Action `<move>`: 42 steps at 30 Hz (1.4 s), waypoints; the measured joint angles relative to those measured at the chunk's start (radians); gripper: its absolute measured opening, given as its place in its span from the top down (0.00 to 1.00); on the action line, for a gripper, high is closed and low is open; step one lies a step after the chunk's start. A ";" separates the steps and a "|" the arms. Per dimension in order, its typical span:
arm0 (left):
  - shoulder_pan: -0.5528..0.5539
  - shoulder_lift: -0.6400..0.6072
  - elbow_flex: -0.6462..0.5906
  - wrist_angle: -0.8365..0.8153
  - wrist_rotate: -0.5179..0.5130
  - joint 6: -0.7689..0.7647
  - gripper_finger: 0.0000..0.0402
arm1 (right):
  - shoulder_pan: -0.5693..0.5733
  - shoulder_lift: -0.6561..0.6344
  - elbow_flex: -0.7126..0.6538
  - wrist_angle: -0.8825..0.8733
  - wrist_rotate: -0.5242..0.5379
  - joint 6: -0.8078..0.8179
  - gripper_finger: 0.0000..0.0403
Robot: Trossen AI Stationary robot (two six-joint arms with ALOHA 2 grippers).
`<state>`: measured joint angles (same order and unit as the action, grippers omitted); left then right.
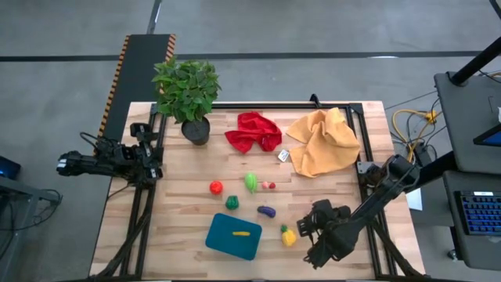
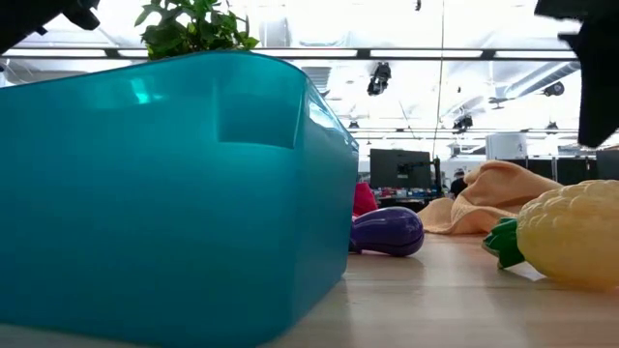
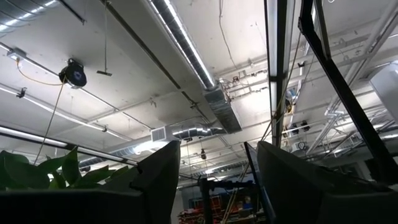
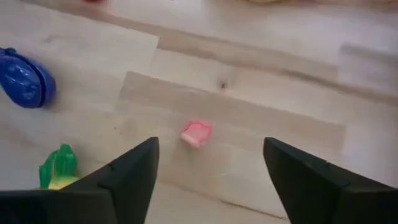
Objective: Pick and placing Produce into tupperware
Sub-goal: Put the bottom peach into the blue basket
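Note:
The small pink piece [image 4: 197,133] lies apart from the pineapple [image 1: 288,236], in line with my right gripper's open fingers. I should carry on lowering until the fingers are on both sides of the piece and grip it.
The teal tupperware [image 1: 233,235] [image 2: 164,193] stands near the front edge with a yellow piece [image 1: 241,233] inside. Loose produce lies on the wood: red [image 1: 215,187], light green [image 1: 250,182], dark green [image 1: 232,202], purple [image 1: 266,211] [image 2: 387,232], and a yellow pineapple with green leaves [image 1: 288,236] [image 2: 571,232]. My right gripper [image 1: 307,227] [image 4: 211,146] hangs open just right of the pineapple, tilted down over a small pink piece [image 4: 196,133] lying on the table beyond its fingertips. My left gripper [image 1: 153,153] [image 3: 214,180] waits open at the left edge, pointing upward.
A potted leafy plant [image 1: 188,90] stands at the back left. A red cloth [image 1: 253,131] and a yellow cloth [image 1: 322,141] lie crumpled along the back. A small white tag [image 1: 283,156] lies between them. Bare wood shows at the front left.

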<state>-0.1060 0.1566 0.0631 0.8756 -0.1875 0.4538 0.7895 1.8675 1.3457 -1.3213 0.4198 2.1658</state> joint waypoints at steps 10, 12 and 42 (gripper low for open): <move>0.000 0.000 0.002 0.007 0.000 0.000 0.50 | -0.003 0.001 -0.164 0.270 0.053 0.036 0.25; 0.000 0.000 0.002 0.007 0.000 0.000 0.50 | -0.003 0.001 -0.194 0.303 0.053 0.041 0.26; 0.000 0.000 0.002 0.015 0.000 0.008 0.50 | -0.033 0.001 -0.312 0.466 0.100 0.022 0.48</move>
<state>-0.1060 0.1562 0.0650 0.8906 -0.1875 0.4618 0.7562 1.8684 1.0332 -0.8557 0.5196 2.1875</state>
